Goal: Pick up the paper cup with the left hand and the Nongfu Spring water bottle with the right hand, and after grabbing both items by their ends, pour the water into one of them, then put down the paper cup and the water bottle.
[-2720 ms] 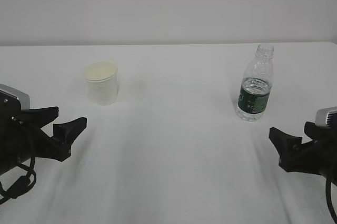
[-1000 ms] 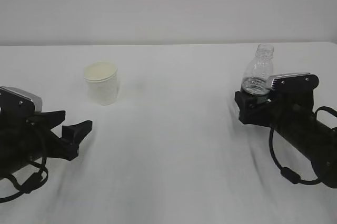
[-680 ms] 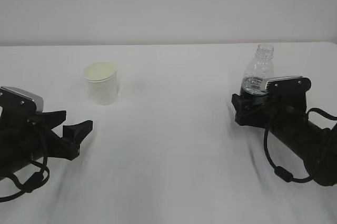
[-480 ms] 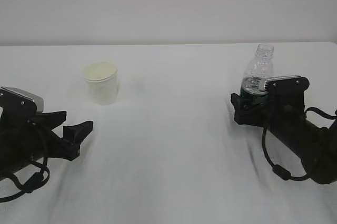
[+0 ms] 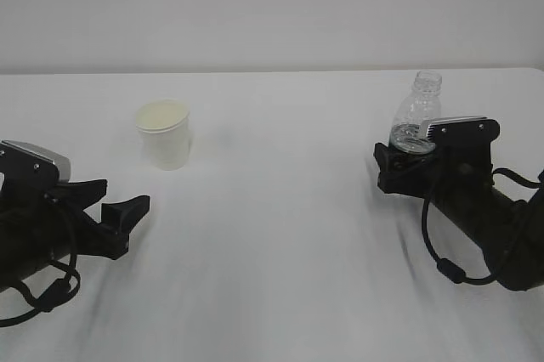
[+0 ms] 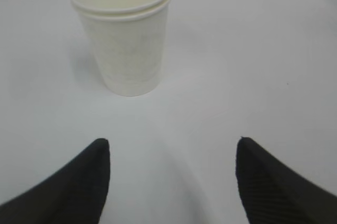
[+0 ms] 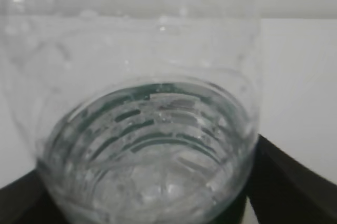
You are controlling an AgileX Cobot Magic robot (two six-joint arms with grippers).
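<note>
The water point(image 5: 410, 138) lies low in the open bottle point(image 5: 418, 111), so the bottle will start pouring only once I tip its opening below its base.
The white paper cup point(image 5: 164, 134) stands upright at the left of the table; in the left wrist view the paper cup point(image 6: 124, 34) is ahead and slightly left of centre. My left gripper point(image 5: 125, 193) point(image 6: 171, 150) is open and empty, a short way in front of it. The clear water bottle point(image 5: 418, 111) with a green label stands upright at the right, capless, with water point(image 7: 158, 176) in its lower part. My right gripper point(image 5: 401, 151) point(image 7: 150, 187) is open, its fingers point(image 7: 279, 176) on either side of the bottle's lower body point(image 7: 147, 129). The label band is hidden behind the gripper.
The white table point(image 5: 280, 234) stretches between the two arms, and a plain pale wall point(image 5: 272, 5) rises behind its far edge. The right arm's black cable point(image 5: 438, 243) loops over the table beside the bottle.
My right gripper has moved forward and left, and is now around the bottle's lower body. The left gripper has moved slightly right; the cup and the bottle have stayed in place.
</note>
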